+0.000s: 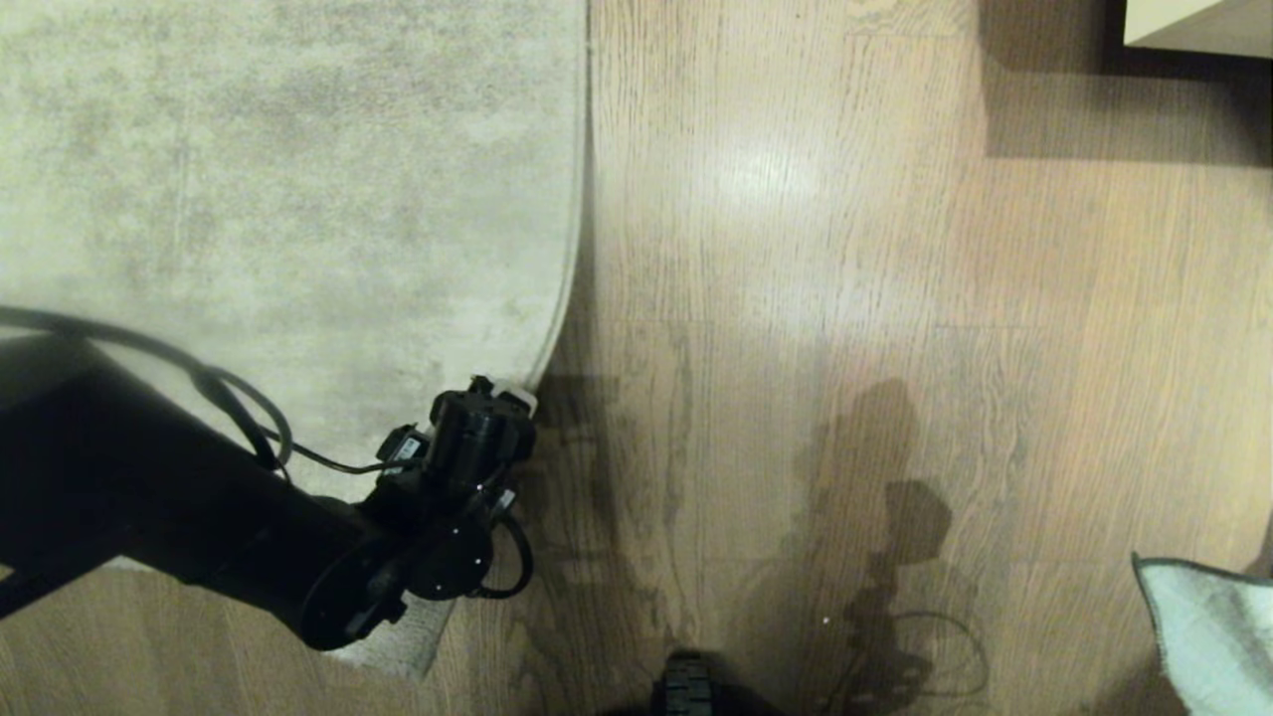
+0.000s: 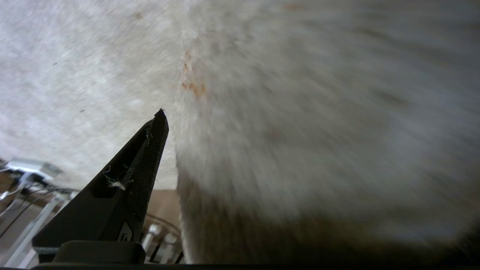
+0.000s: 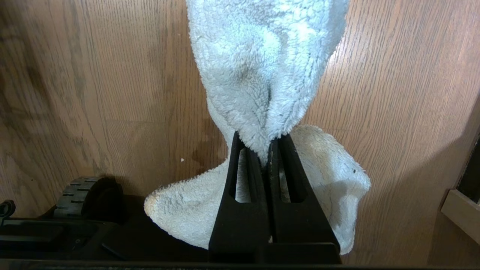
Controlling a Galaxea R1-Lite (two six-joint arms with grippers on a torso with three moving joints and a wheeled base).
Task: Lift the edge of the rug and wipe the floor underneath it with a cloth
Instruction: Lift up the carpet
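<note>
The rug flap [image 2: 310, 130] lies deep over my open left gripper and hides a finger. Next, I ease my left gripper out to the rug's edge [image 1: 548, 364] before I close it.
The mottled beige-grey rug [image 1: 298, 199] covers the left of the head view. Its edge [image 1: 575, 259] runs straight, then curves in toward my left gripper [image 1: 507, 393], which sits at the border near the rug's corner. In the left wrist view the rug pile [image 2: 300, 131] fills the space beside the one visible black finger [image 2: 148, 157]. A thin gap separates them, and the other finger is hidden behind the rug. My left gripper [image 2: 240, 112] is open. My right gripper [image 3: 267, 140] is shut on the pale mint-blue cloth [image 3: 262, 67], which hangs over the wood floor [image 3: 93, 93]. A corner of the cloth [image 1: 1203, 636] shows at the lower right.
Wood plank floor [image 1: 796, 298] spreads to the right of the rug. A pale furniture corner [image 1: 1193, 25] stands at the far right. My base wheel [image 1: 686, 686] is at the bottom centre. A light wooden ledge [image 3: 461, 213] lies close to the right gripper.
</note>
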